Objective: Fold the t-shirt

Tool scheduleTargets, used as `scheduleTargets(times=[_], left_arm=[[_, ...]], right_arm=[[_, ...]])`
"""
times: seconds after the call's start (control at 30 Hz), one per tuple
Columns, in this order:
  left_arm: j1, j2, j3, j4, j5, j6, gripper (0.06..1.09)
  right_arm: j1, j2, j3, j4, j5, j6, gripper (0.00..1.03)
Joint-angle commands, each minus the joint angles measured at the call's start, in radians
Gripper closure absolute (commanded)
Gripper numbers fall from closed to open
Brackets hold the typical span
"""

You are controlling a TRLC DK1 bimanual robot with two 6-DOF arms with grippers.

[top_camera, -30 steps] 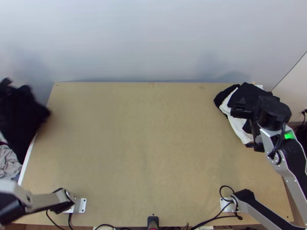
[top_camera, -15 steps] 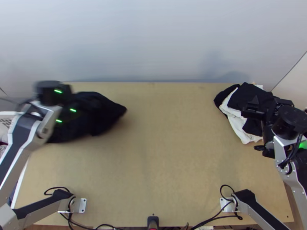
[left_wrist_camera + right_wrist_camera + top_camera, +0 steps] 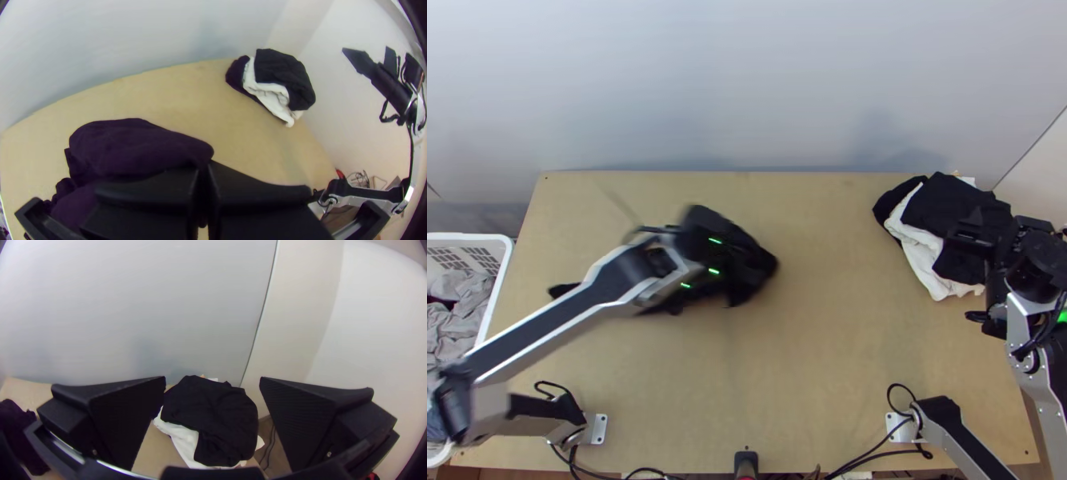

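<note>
I expect the dark t-shirt (image 3: 739, 262), which lies bunched up with a limp, trailing end (image 3: 563, 290), to spread into a long, sagging span when I lift and pull it.
In the top view my left gripper (image 3: 725, 254) is over the middle-left of the table, among a bunched dark t-shirt (image 3: 751, 268). The left wrist view has the left gripper (image 3: 203, 166) shut on the t-shirt (image 3: 129, 144), its bulk bunched beside and under the fingers. My right gripper (image 3: 971, 232) hangs above the folded pile at the table's right. In the right wrist view the right gripper (image 3: 212, 384) stands open with nothing between its fingers, the pile lying beyond.
A pile of black and white clothes (image 3: 923, 256) lies at the table's far right corner. A white basket (image 3: 501, 276) with grey clothes (image 3: 463, 320) stands at the left edge. Bare wood (image 3: 827, 320) spreads across the centre and right.
The left arm has swung from the basket side rightward over the table, bringing the dark t-shirt along. The right arm has shifted slightly right.
</note>
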Motion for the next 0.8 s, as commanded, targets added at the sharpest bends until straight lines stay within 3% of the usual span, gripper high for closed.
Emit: scheduleTargets(times=[0.0,0.17,0.2,0.33,0.43,0.6,0.77], left_arm=[[-0.232,0.233,0.158,0.013,-0.041,0.014,1.05],[-0.35,0.322,0.17,0.034,-0.039,0.02,1.04],[-0.364,0.327,0.175,0.044,-0.039,0.017,0.95],[-0.373,0.345,0.248,-0.001,-0.035,0.0,0.34],[-0.353,0.381,0.38,-0.173,-0.036,-0.002,0.14],[-0.236,0.292,0.393,-0.279,-0.039,-0.038,0.11],[-0.029,0.118,0.204,-0.268,-0.044,-0.049,0.11]], right_arm=[[-0.071,-0.014,-0.009,0.012,-0.001,0.015,0.04],[-0.107,-0.017,-0.034,0.019,-0.001,0.03,0.04],[-0.109,-0.017,-0.04,0.022,-0.001,0.03,0.04],[-0.115,-0.007,-0.051,0.043,-0.001,0.03,0.04],[-0.117,0.012,-0.051,0.051,-0.002,0.032,0.04],[-0.098,0.038,-0.048,0.051,-0.004,0.049,0.04],[-0.072,0.056,-0.043,0.051,-0.015,0.05,0.04]])
